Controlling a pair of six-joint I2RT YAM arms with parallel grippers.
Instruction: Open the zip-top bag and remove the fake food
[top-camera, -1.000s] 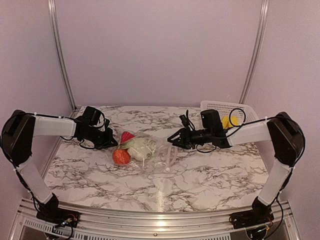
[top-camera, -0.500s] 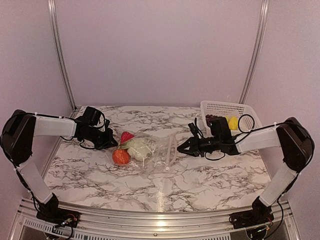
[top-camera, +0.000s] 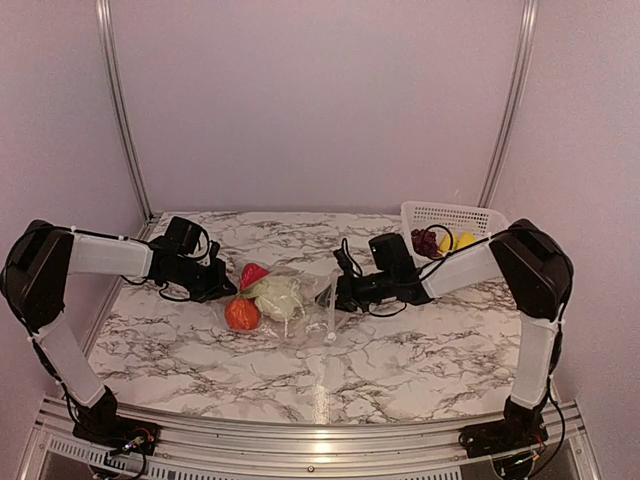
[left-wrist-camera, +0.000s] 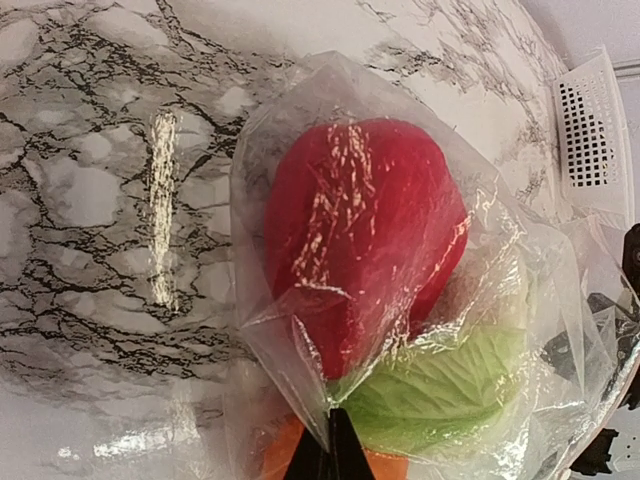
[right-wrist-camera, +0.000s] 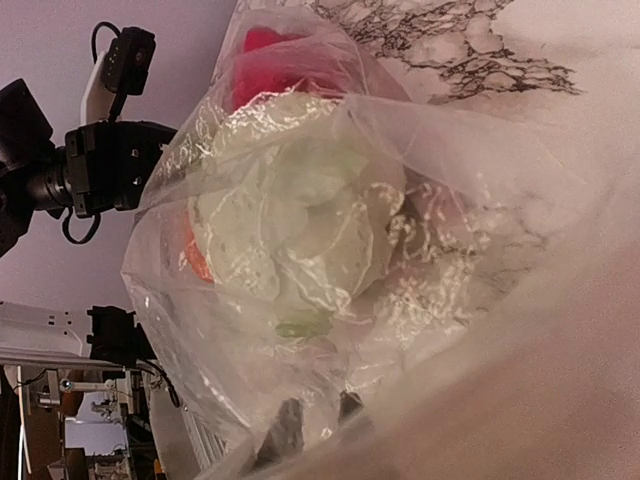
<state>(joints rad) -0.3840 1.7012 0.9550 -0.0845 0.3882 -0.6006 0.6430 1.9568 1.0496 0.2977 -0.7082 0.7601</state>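
Observation:
The leafy piece (top-camera: 278, 298) is deeper in the bag than the fingers of my right gripper, so I should open them wide and reach around its near end (top-camera: 298, 299) before I pull.
The clear zip-top bag (top-camera: 300, 300) lies mid-table with a red piece (top-camera: 253, 272), a pale green leafy piece (top-camera: 281, 296) and an orange-red ball (top-camera: 241, 314) inside. My left gripper (top-camera: 228, 286) is shut, pinching the bag's left end; in the left wrist view its gripper (left-wrist-camera: 335, 452) nips the plastic in front of the red piece (left-wrist-camera: 360, 230) and the leafy piece (left-wrist-camera: 440, 385). My right gripper (top-camera: 338, 293) is at the bag's right, open end. In the right wrist view its fingertips (right-wrist-camera: 285, 430) stand slightly apart behind plastic, facing the leafy piece (right-wrist-camera: 300, 220).
A white lattice basket (top-camera: 462, 213) stands at the back right, holding a dark purple grape cluster (top-camera: 425, 242) and a yellow piece (top-camera: 460, 241). The bag's zip strip (top-camera: 331, 312) lies over my right gripper's fingers.
My right gripper has moved left from beside the basket up to the bag's open end. The left gripper has kept its hold and place.

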